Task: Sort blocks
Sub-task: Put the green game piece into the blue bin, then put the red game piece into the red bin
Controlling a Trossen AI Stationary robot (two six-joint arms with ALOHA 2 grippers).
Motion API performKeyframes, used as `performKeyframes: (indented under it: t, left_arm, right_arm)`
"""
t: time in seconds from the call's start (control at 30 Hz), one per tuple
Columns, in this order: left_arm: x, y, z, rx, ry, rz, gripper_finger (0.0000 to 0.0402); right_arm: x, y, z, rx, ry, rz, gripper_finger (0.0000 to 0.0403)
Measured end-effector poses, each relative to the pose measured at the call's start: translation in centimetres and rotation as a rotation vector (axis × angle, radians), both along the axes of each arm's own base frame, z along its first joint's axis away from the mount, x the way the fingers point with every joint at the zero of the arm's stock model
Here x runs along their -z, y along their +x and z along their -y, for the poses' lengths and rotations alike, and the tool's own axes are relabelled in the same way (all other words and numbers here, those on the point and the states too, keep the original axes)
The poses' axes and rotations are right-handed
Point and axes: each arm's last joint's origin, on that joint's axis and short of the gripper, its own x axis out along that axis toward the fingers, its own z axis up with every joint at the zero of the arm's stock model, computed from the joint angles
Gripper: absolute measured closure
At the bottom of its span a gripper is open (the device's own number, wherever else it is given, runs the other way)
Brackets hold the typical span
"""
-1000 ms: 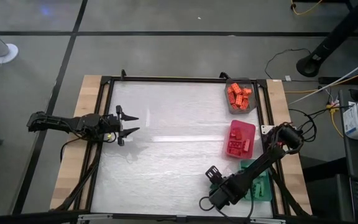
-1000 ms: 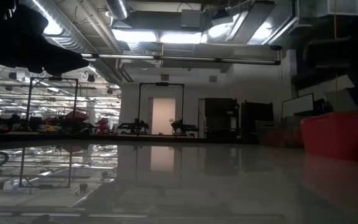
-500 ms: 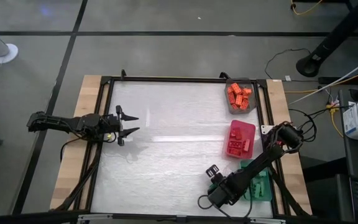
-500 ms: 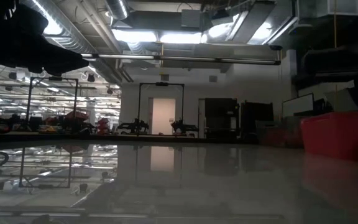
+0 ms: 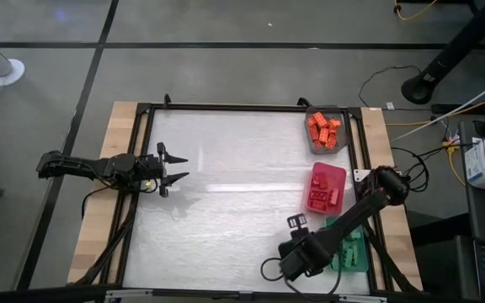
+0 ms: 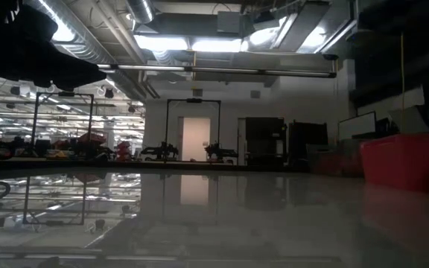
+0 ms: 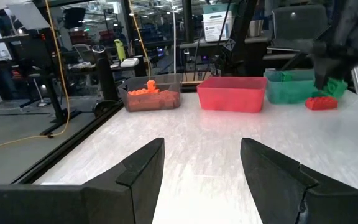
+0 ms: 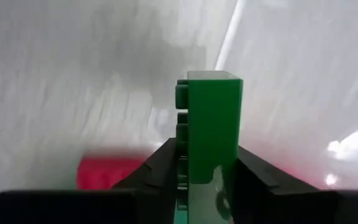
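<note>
The lifted green block [image 8: 214, 127] goes with the green blocks in the teal tray [image 5: 352, 254], so my right gripper should move it there next until it is hanging above them.
My right gripper [image 5: 297, 222] hangs near the table's front right, beside the teal tray [image 5: 354, 252], and is shut on a green block [image 8: 209, 118]. Under it a red block [image 7: 321, 103] lies flat on the table; it shows as a red blur [image 8: 107, 171] in the right wrist view. The grey tray [image 5: 324, 131] at the far right holds several orange blocks [image 7: 148, 89]. The pink tray [image 5: 326, 187] holds red blocks. My left gripper [image 5: 175, 168] waits open at the table's left edge, pointing level across it. My right gripper pinches the green block between its two fingers [image 8: 161, 163], which sit on two opposite faces at its near end [image 8: 207, 177]. The fingers point down from above and lie across the block. The block sticks out past the fingertips, studs to one side, lifted clear of the table.
The three trays stand in a row along the right edge, from far to near: grey, pink, teal [image 7: 291, 87]. The black frame [image 5: 146, 151] rims the white table top, whose middle [image 5: 234, 194] is bare. Cables lie past the right edge.
My right gripper has risen from the table and rolled about its own axis, shifting a little toward the far edge. The green block has come up with it, clear of the table, while the red block has stayed down.
</note>
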Motion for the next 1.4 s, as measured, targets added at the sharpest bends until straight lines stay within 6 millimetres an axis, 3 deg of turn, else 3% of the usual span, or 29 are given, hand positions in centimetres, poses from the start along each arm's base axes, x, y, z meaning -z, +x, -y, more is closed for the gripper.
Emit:
performKeyframes:
  t: [0.17, 0.3, 0.53, 0.8, 0.93, 1.23, 1.4]
  left_arm:
    - [0.0, 0.0, 0.0, 0.000, 0.000, 0.000, 0.0202]
    - [0.0, 0.0, 0.0, 0.000, 0.000, -0.001, 0.0202]
    - [0.0, 0.0, 0.0, 0.000, 0.000, 0.000, 0.0202]
    - [0.0, 0.0, 0.0, 0.000, 0.000, 0.000, 0.0202]
    - [0.0, 0.0, 0.0, 0.000, 0.000, 0.000, 0.0202]
    - [0.0, 0.0, 0.0, 0.000, 0.000, 0.000, 0.0202]
    - [0.0, 0.0, 0.0, 0.000, 0.000, 0.000, 0.0202]
  right_arm:
    - [-2.8, -0.7, 0.3, 0.153, -0.015, -0.095, 0.0306]
    - [-3.7, -2.2, -0.1, 0.191, -0.081, -0.167, 0.0310]
    - [-3.3, -5.7, -2.6, 0.212, -0.094, -0.187, 0.0291]
    - [-1.9, -10.0, -4.9, 0.212, -0.143, -0.235, 0.0305]
    - [-1.4, -11.5, -5.5, 0.209, -0.172, -0.232, 0.0277]
    - [-1.2, -12.2, -5.8, 0.244, -0.177, -0.247, 0.0207]
    - [-1.2, -11.3, -5.4, 0.271, -0.162, -0.256, 0.0181]
